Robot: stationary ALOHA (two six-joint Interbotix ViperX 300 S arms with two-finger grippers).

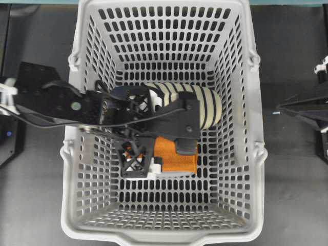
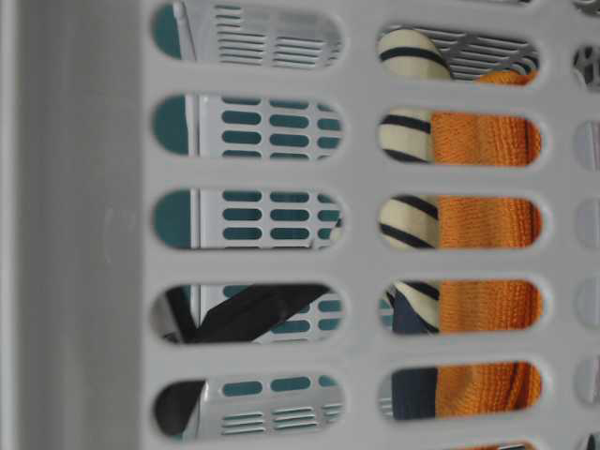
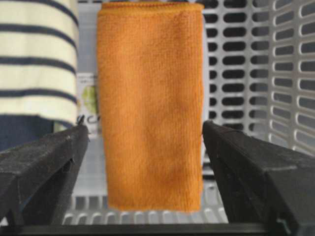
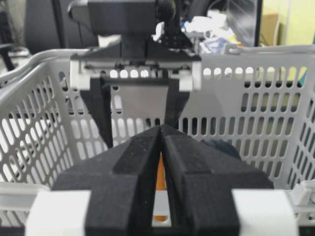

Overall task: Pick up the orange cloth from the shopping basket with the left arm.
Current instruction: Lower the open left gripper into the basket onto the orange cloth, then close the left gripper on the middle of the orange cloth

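A printed label [image 3: 89, 100] shows along the edge of the orange cloth [image 3: 151, 105]. A clear container hidden under the cloth should stay behind when I lift the cloth.
The orange cloth [image 1: 177, 156] lies flat and folded on a pale package in the shopping basket [image 1: 72, 205], beside a striped slipper [image 1: 205, 105]. The left arm reaches into the basket from the left. Its gripper [image 1: 148, 134] is open low over the cloth's near end. In the left wrist view the cloth [image 3: 150, 108] runs lengthwise between the two spread fingers of the gripper [image 3: 145, 129], and neither finger presses it. My right gripper [image 4: 161, 127] is shut with nothing in it. It hangs outside the basket's right wall [image 1: 282, 106].
The navy and cream slipper [image 3: 34, 59] lies just behind the cloth, almost touching it. Slotted basket walls [image 3: 290, 73] rise close on the right of the cloth. Dark table surface [image 1: 41, 195] surrounds the basket.
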